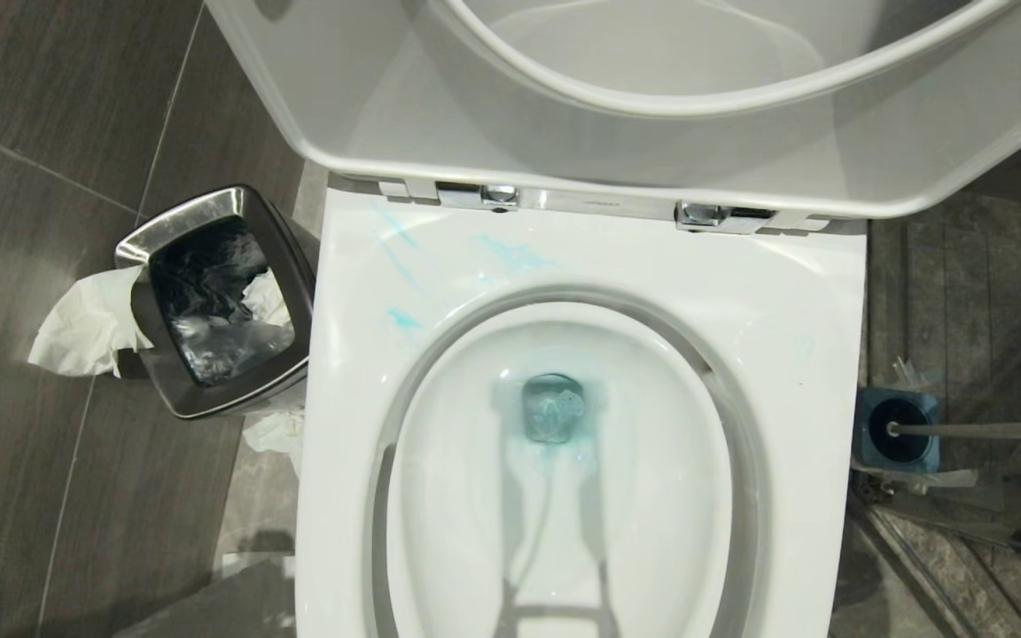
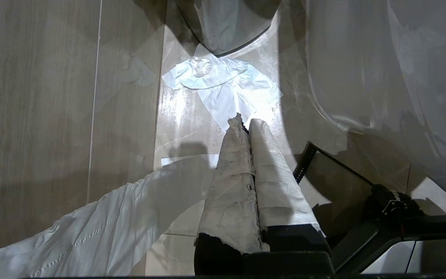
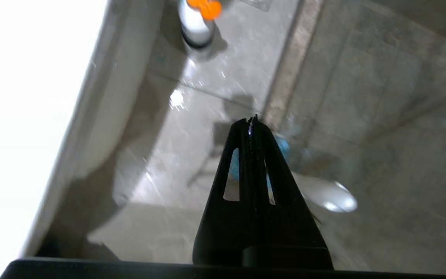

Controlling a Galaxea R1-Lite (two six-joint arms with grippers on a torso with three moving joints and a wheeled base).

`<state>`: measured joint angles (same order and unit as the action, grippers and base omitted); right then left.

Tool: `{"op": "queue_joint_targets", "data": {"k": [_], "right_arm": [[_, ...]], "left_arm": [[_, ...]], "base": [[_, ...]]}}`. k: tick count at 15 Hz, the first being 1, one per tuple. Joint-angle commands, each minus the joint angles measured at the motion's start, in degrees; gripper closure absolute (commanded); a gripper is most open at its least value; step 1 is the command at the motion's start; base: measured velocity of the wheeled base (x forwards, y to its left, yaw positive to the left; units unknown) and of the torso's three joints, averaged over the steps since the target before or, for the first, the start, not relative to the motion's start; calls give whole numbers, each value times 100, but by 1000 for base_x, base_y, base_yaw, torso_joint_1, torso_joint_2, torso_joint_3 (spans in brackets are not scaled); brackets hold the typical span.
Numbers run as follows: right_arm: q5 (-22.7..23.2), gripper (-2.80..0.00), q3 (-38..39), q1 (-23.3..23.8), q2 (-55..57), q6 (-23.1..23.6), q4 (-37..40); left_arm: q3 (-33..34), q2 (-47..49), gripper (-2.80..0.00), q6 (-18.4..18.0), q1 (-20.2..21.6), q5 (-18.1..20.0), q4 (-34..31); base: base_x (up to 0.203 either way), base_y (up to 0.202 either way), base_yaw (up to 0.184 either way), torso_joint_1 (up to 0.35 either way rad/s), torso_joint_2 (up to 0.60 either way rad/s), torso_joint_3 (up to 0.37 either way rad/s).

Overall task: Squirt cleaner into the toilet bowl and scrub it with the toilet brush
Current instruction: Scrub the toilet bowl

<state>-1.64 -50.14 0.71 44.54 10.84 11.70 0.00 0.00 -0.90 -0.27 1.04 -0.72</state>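
Next, my right gripper backs off, opens and brings its fingers around the handle (image 1: pixel 1007 430) of the toilet brush, because the gripper is closed over the blue holder (image 1: pixel 899 447), beside that leaning handle.
The toilet bowl (image 1: pixel 794 292) fills the head view, its lid and seat up. Pale blue cleaner (image 1: pixel 515 255) streaks the broad back rim and tints the water round the drain (image 1: pixel 555 409). The toilet brush (image 1: pixel 989 431) stands in its blue holder (image 1: pixel 872 416) on the floor to the right, grey handle leaning right. Neither gripper shows in the head view. My right gripper (image 3: pixel 252 120) is shut on nothing, over the floor beside the bowl; the handle's rounded end (image 3: pixel 333 197) lies just past it, apart. My left gripper (image 2: pixel 246 122), paper-wrapped, is shut and empty.
A steel-rimmed waste bin (image 1: pixel 156 235) stands left of the toilet with tissue (image 1: pixel 85 323) hanging over its edge. More tissue (image 2: pixel 227 83) lies on the floor under the left gripper. A white bottle with an orange cap (image 3: pixel 196 23) stands on the floor by the bowl's side.
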Motion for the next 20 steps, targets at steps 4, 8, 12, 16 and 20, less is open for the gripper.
{"op": "queue_joint_targets", "data": {"k": [4,8,12,16,20], "right_arm": [[-2125,0,-1578,8,314,212,2896],[-1617,0,-1221,1,360,-230,2917],[-694,0,-1081,-1,785,-1278,2910],[841,0,-534,1066,580,-1054,2830],[2030,0,389,2364,338,182,2678]], "left_arm": [[9,8,0,2,0,2,-7],[9,0,0,2,0,2,2],[9,0,0,2,0,2,2],[9,0,0,10,0,2,2],[9,1,0,10,0,2,2]], "base": [[0,0,0,0,0,0],[0,0,0,0,0,0],[0,0,0,0,0,0],[0,0,0,0,0,0],[0,0,0,0,0,0]]}}
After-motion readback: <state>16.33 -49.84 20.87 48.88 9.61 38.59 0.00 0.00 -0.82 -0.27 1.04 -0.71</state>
